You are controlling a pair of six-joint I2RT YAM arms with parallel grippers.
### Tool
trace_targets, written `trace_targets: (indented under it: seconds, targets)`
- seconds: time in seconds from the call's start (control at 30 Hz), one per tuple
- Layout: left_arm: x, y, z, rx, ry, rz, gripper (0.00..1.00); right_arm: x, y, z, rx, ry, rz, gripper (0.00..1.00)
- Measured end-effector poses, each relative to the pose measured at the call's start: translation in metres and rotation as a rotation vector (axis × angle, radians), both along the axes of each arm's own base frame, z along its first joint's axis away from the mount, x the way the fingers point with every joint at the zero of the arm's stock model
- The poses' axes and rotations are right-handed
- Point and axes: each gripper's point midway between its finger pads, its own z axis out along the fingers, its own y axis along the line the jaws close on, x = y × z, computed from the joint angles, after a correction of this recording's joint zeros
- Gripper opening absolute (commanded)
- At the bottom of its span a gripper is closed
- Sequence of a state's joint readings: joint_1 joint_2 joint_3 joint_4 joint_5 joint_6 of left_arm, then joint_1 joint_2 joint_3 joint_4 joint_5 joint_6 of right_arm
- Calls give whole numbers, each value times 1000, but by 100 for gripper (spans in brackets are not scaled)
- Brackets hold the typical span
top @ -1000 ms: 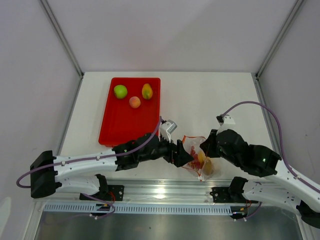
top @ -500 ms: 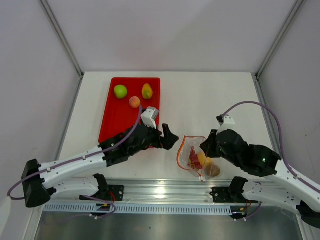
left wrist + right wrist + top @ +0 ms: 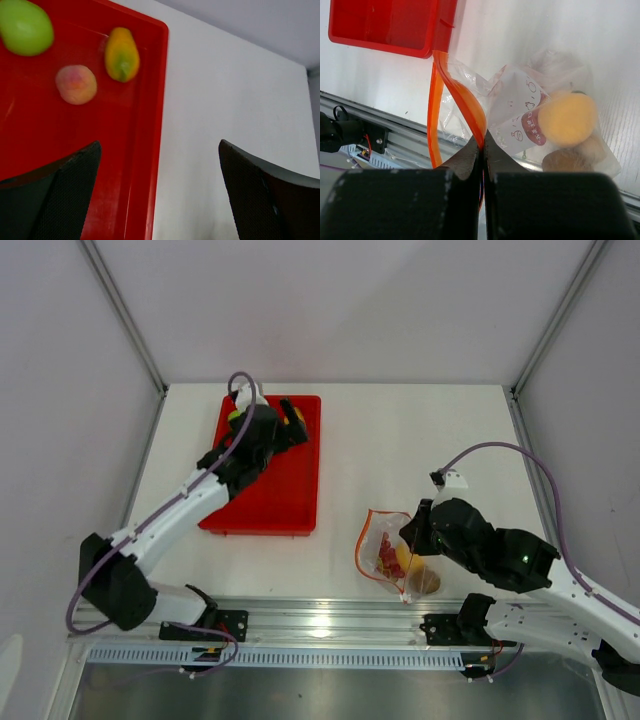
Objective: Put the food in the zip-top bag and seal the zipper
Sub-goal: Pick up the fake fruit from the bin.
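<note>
The pink peach (image 3: 76,84) sits apart from the mango and green apple, so the robot's left gripper should remain open and keep going until its fingers are on both sides of the peach.
On the red tray (image 3: 45,150) lie a green apple (image 3: 25,27), a pink peach (image 3: 76,84) and a yellow-green mango (image 3: 121,54). My left gripper (image 3: 159,145) hovers open above the tray's right rim, short of the fruit and holding nothing; from above, the left gripper (image 3: 288,430) covers most of that fruit. The clear zip-top bag (image 3: 390,555) lies near the front edge with an orange (image 3: 567,119) and a brown kiwi (image 3: 570,160) inside. My right gripper (image 3: 483,146) is shut on the orange-red zipper (image 3: 465,102) and holds the mouth open.
The metal rail (image 3: 330,625) with the arm bases runs just below the bag. The red tray (image 3: 262,495) sits to the bag's left, its near corner close to the bag mouth. White walls and frame posts (image 3: 125,315) bound the table.
My left arm has swung away from the bag mouth, back and to the left, over the far end of the red tray. The right gripper and the bag have stayed put.
</note>
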State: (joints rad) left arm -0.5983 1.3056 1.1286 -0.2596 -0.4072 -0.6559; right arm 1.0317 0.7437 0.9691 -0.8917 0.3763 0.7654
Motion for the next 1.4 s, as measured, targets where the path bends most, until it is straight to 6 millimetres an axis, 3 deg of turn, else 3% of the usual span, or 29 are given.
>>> trace_targets:
  seconds: [0.23, 0.33, 0.47, 0.6, 1.0, 1.23, 1.4]
  targets:
    - [100, 25, -19, -66, 193, 258, 99, 2, 2, 1, 0, -9, 6, 0]
    - [125, 33, -43, -101, 279, 344, 100, 2, 2, -1, -9, -10, 10, 0]
    - [117, 49, -93, -114, 429, 477, 100, 3, 1, -2, -18, -13, 11, 0]
    - [109, 54, -119, -135, 531, 577, 99, 3, -1, -1, -16, -19, 12, 0]
    - [111, 71, -153, -269, 689, 766, 100, 1, 0, -17, -19, -5, 24, 0]
    - [113, 66, -157, -359, 717, 800, 99, 0, -2, -22, -20, -3, 22, 0]
    - [115, 65, -177, -402, 766, 839, 99, 2, -4, -25, -27, -1, 17, 0]
